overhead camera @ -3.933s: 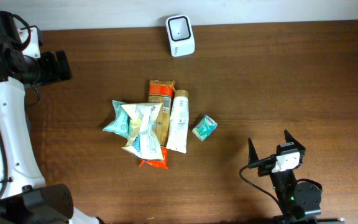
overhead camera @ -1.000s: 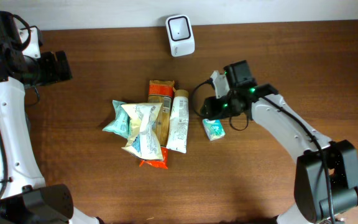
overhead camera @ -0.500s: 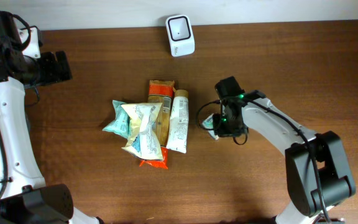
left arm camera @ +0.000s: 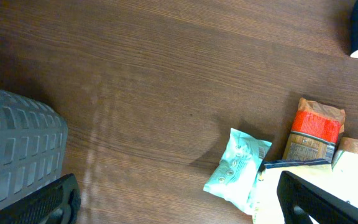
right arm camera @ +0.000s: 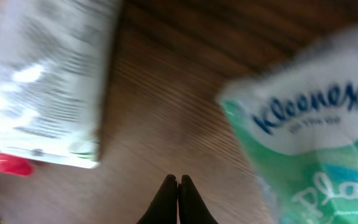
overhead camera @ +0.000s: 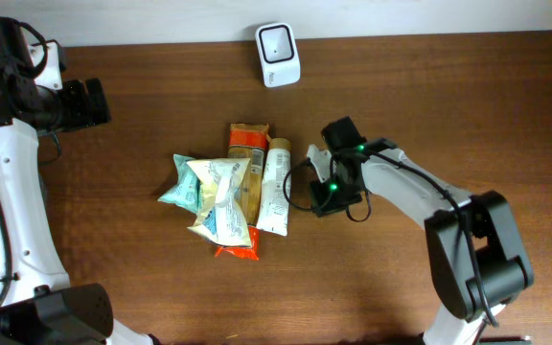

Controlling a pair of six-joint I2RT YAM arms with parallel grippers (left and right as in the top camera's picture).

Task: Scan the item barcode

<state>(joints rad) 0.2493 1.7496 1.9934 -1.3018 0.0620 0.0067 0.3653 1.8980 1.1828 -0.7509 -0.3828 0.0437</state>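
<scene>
Next, my right gripper opens, moves over the pack (right arm camera: 319, 140) and pinches it before scanning, because its shut fingers rest on the wood (right arm camera: 219, 174) beside the Kleenex tissue pack.
A small green-and-white Kleenex tissue pack (right arm camera: 316, 124) fills the right of the right wrist view, blurred. My right gripper (right arm camera: 178, 182) is shut, fingertips pressed together on bare wood just left of the pack, with nothing between them. In the overhead view this gripper (overhead camera: 318, 198) points down beside the white tube (overhead camera: 276, 182) and hides the pack. The white barcode scanner (overhead camera: 278, 42) stands at the table's far edge. My left gripper (overhead camera: 86, 101) hangs open at the far left, well away from the items.
A pile lies mid-table: a teal pouch (overhead camera: 178, 187), a white-and-yellow pouch (overhead camera: 220, 199), an orange pack (overhead camera: 247, 144) and the tube. A grey ribbed object (left arm camera: 17, 155) shows at the left of the left wrist view.
My right arm swung in from the front right, moved left and down over the tissue pack, and its jaws closed. The pack was nudged slightly right. The left arm stayed still.
</scene>
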